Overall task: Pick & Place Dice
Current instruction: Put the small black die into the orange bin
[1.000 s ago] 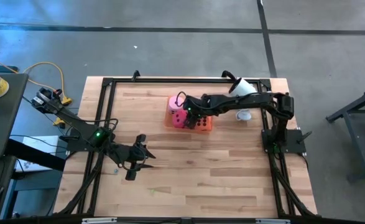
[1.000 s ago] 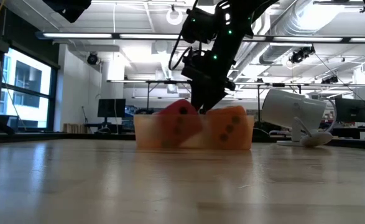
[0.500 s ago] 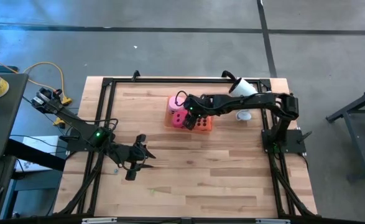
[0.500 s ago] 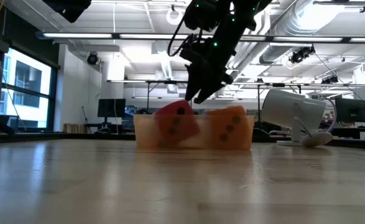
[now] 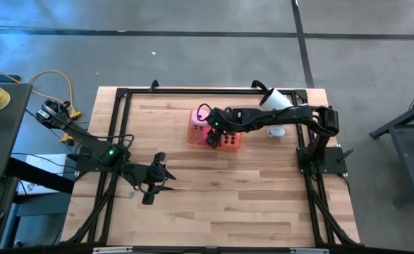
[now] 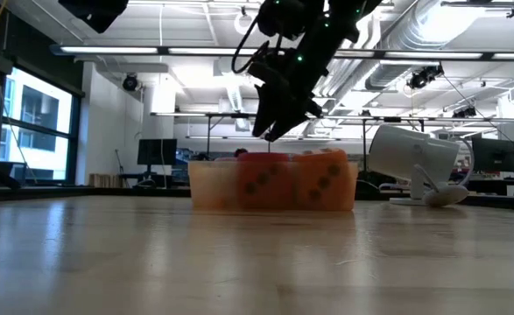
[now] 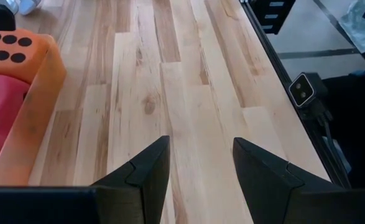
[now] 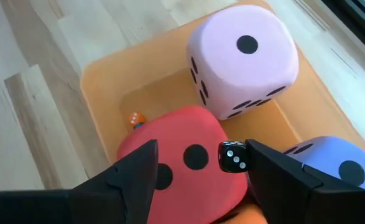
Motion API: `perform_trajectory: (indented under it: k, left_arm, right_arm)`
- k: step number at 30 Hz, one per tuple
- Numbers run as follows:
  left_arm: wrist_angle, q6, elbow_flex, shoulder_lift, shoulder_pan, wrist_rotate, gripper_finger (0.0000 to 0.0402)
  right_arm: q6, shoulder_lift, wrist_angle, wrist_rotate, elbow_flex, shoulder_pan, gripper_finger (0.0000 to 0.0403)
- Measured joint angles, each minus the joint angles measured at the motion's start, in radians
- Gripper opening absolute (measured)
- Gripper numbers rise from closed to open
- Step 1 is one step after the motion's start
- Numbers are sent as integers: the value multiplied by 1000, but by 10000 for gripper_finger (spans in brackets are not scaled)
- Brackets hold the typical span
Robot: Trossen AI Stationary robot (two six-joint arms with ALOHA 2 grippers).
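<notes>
I should bring my left gripper over to knock the tiny black die (image 8: pixel 233 157) off into the tray (image 8: pixel 160 96), because the die is sticking to my right gripper's open finger.
A translucent orange tray (image 5: pixel 193 117) on the far middle of the table holds the four large dice. The right wrist view shows the red die (image 8: pixel 182 163), the pink die (image 8: pixel 244 59) and the lavender die (image 8: pixel 331 165) lying in the tray (image 8: pixel 101 81). The low view shows the red die (image 6: pixel 261 180) beside the orange die (image 6: pixel 323 179). My right gripper (image 6: pixel 266 133) (image 8: pixel 201 149) hangs open just above the red die, clear of it. My left gripper (image 5: pixel 153 179) (image 7: pixel 201 146) waits open over the near-left table.
A tiny black die (image 8: pixel 234 157) is at my right gripper's fingertip, and a small orange bit (image 8: pixel 134 118) also lies in the tray. A white device (image 5: pixel 276 100) (image 6: pixel 414 162) stands at the table's far right, just beyond the tray. Bare wood lies in front of the tray (image 7: pixel 33 118).
My right gripper has risen from the red die and drifted slightly toward the table's left. The red die, which stood tilted above the tray's rim, has dropped flat into the tray beside the orange die.
</notes>
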Motion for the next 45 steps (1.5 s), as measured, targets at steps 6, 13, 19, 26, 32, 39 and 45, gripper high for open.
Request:
perform_trajectory:
  k: [6,13,19,26,32,39,45]
  left_arm:
    - [-1,0,0,0,0,2,170]
    - [-1,0,0,0,0,2,170]
    - [-1,0,0,0,0,2,170]
    - [-1,0,0,0,0,2,170]
    - [-1,0,0,0,0,2,170]
    - [-1,0,0,0,0,2,170]
    - [-1,0,0,0,0,1,170]
  right_arm:
    - [2,0,-4,1,0,-1,223]
    - [3,0,-59,1,0,-1,115]
    - [-2,0,-102,15,0,-1,27]
    - [17,0,-106,20,0,-1,67]
    - [29,0,-105,23,0,6,157]
    - [18,0,-68,31,0,21,258]
    - [26,0,-37,21,0,21,292]
